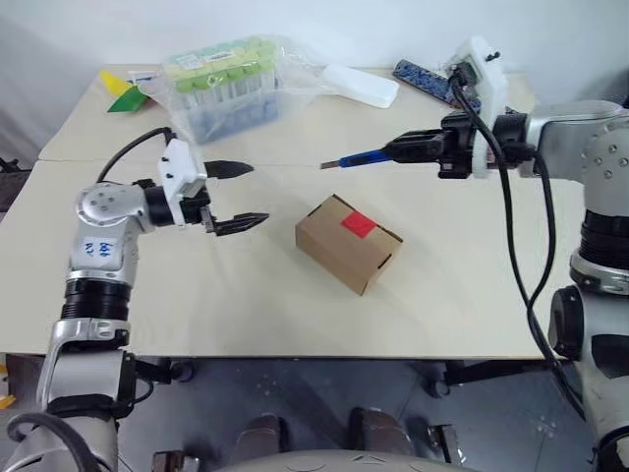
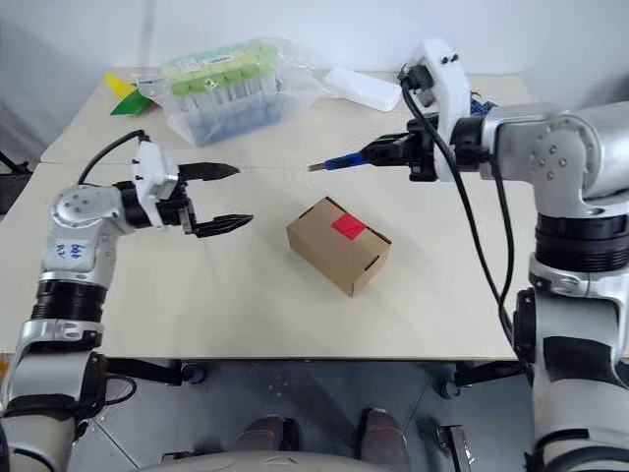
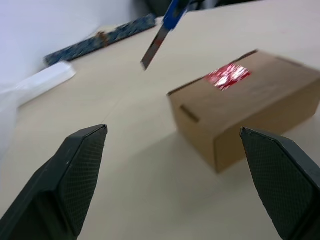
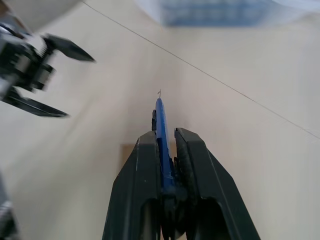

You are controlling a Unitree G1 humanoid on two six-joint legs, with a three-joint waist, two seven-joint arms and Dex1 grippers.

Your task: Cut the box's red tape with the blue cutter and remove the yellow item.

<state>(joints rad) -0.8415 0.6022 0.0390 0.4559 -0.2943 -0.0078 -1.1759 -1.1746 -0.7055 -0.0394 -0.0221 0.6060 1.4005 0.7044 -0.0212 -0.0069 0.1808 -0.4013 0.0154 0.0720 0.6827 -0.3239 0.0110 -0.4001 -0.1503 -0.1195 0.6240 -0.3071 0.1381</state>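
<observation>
The blade hangs beyond the unheld box, so next my left gripper pins the box's end while my right gripper brings the blade back to the red tape.
The brown box lies in the middle of the table with its flaps closed and the red tape on top. My right gripper is shut on the blue cutter, held in the air behind and above the box, its blade pointing toward my left side. Left of the box my left gripper hovers open, pointing at it with nothing between its fingers.
A clear plastic tub of green-capped tubes stands at the back left. Yellow-and-green paper triangles lie at the far left corner. A white flat object and a blue-patterned case lie at the back right.
</observation>
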